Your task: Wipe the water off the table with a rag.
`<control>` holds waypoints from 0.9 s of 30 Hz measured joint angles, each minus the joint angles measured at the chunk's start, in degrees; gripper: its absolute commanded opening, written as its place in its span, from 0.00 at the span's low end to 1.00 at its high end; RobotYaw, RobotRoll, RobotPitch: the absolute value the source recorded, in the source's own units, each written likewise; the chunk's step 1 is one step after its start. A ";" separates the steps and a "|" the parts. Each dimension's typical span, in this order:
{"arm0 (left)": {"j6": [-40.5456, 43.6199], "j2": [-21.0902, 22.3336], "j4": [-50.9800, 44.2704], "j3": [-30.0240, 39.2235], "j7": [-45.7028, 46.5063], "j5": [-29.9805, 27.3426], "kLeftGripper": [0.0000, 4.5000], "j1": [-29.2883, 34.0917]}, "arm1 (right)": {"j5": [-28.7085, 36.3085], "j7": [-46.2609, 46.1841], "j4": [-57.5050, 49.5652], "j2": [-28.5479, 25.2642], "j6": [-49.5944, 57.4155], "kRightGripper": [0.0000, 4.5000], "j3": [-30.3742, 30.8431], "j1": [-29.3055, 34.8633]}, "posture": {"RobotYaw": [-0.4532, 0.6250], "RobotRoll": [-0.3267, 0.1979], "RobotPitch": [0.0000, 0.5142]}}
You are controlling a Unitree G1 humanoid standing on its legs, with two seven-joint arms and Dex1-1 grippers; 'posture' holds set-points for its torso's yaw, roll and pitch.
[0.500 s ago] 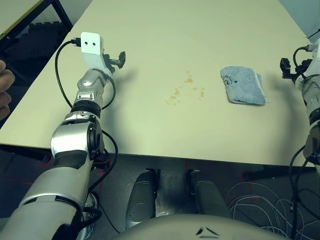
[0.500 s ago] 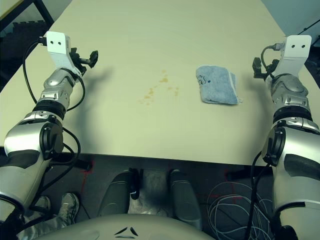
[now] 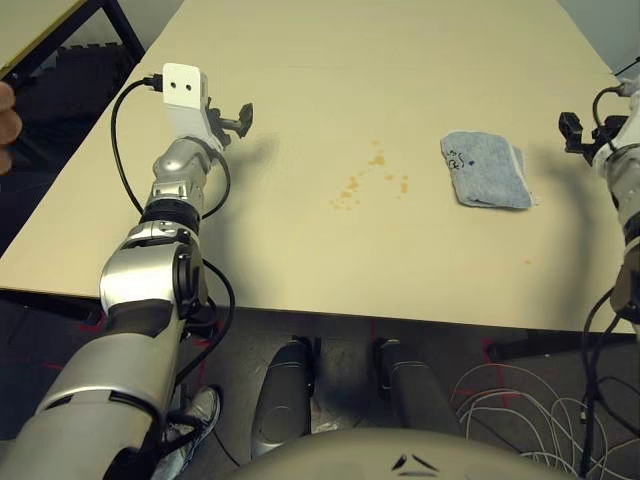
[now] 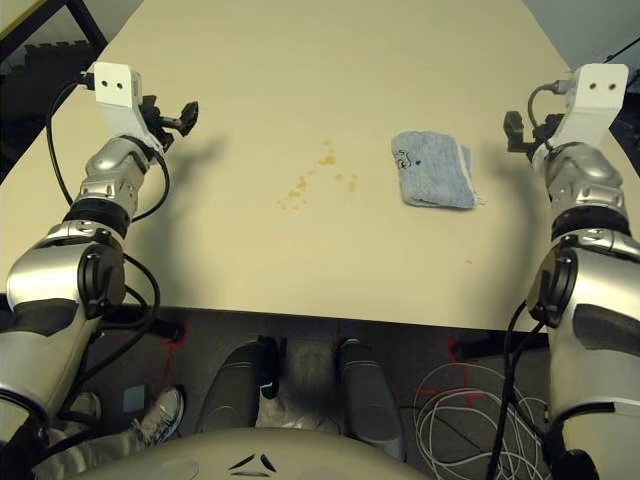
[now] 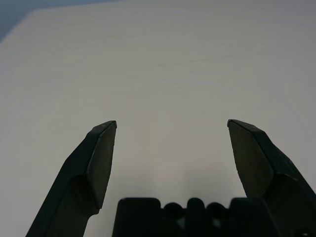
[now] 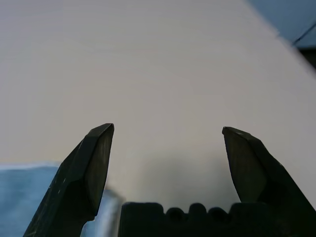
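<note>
My right gripper will lift the rag [image 3: 487, 171], and the rag will wrinkle but stay folded, because it lies folded with its white edge [image 3: 521, 165] toward my right gripper.
The blue-grey rag [image 3: 487, 170] lies folded on the right part of the cream table [image 3: 300, 250], its dark scribble facing the middle. The water [image 3: 368, 180] is a patch of small amber droplets left of the rag. My right gripper [image 4: 515, 132] hovers open and empty just right of the rag, near the table's right edge. In the right wrist view the right gripper [image 6: 168, 128] is spread wide over bare tabletop, with the rag [image 6: 29, 197] beside one finger. My left gripper [image 3: 240, 118] is open and empty over the left part of the table, well left of the water. It also stands wide apart in the left wrist view [image 5: 171, 123].
A person's hand [image 3: 5, 100] shows at the left edge, near a black-framed second table [image 3: 40, 30]. Under the table are a shoe [image 4: 160, 415] and loose white cables [image 4: 470, 410]. A tiny amber speck [image 3: 527, 262] lies near the front right edge.
My right arm has shifted slightly outward and up. The person's hand at the left edge has drawn back, and a shoe has come into view under the table.
</note>
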 measured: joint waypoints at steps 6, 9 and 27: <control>4.43 3.38 -0.20 -4.25 -20.71 1.45 1.00 -5.95 | -2.29 12.02 0.57 -2.97 15.26 0.99 4.41 -1.23 | 0.44 0.62 0.36; 6.13 3.51 -0.21 -6.51 -29.21 2.05 1.00 -7.79 | -4.30 15.59 0.63 -3.74 18.79 0.99 6.74 -1.24 | 0.45 0.62 0.37; 10.39 6.16 -1.60 -12.67 -47.75 3.97 1.00 -8.96 | -2.89 25.57 0.79 -1.31 31.11 0.99 6.33 0.99 | 0.51 0.62 0.41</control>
